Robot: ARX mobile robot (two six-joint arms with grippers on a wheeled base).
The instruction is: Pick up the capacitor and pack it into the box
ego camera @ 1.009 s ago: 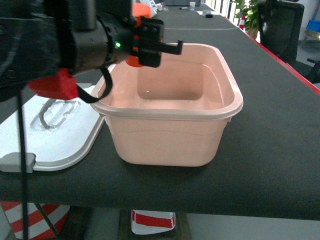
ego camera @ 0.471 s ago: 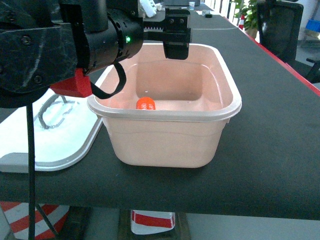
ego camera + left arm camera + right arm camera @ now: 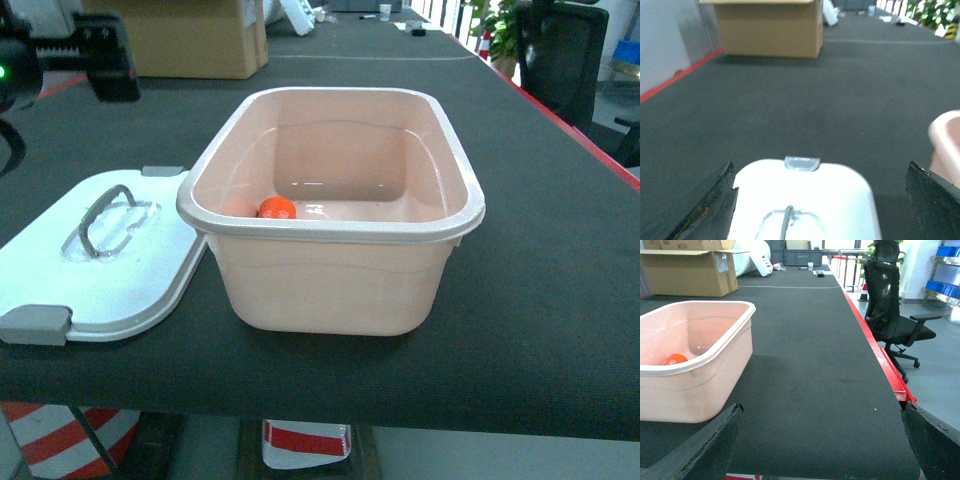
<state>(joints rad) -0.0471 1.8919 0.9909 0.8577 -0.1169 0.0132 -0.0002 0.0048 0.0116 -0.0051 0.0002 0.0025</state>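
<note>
The lid will rest raised on the box's rim when the robot lowers it, because the grey clip (image 3: 35,325) sticks out from the white lid's end (image 3: 105,322).
The pale pink box (image 3: 452,216) stands open on the dark table, with the orange capacitor (image 3: 277,208) lying on its floor near the front left corner. The right wrist view shows the same capacitor (image 3: 674,359) inside the box (image 3: 715,352). The white lid (image 3: 125,275) with its grey handle lies flat to the left of the box. My left gripper (image 3: 105,68) is open and empty at the far left, hovering over the lid (image 3: 805,195). My right gripper (image 3: 822,410) is open and empty over bare table to the right of the box.
A brown cardboard carton (image 3: 190,40) sits at the back left. The table's red right edge (image 3: 880,360) runs alongside a black office chair (image 3: 892,315). Small white items (image 3: 300,12) lie at the far end.
My left arm has pulled back from above the box to the far left. The orange capacitor it carried left the jaws and now rests inside the box.
</note>
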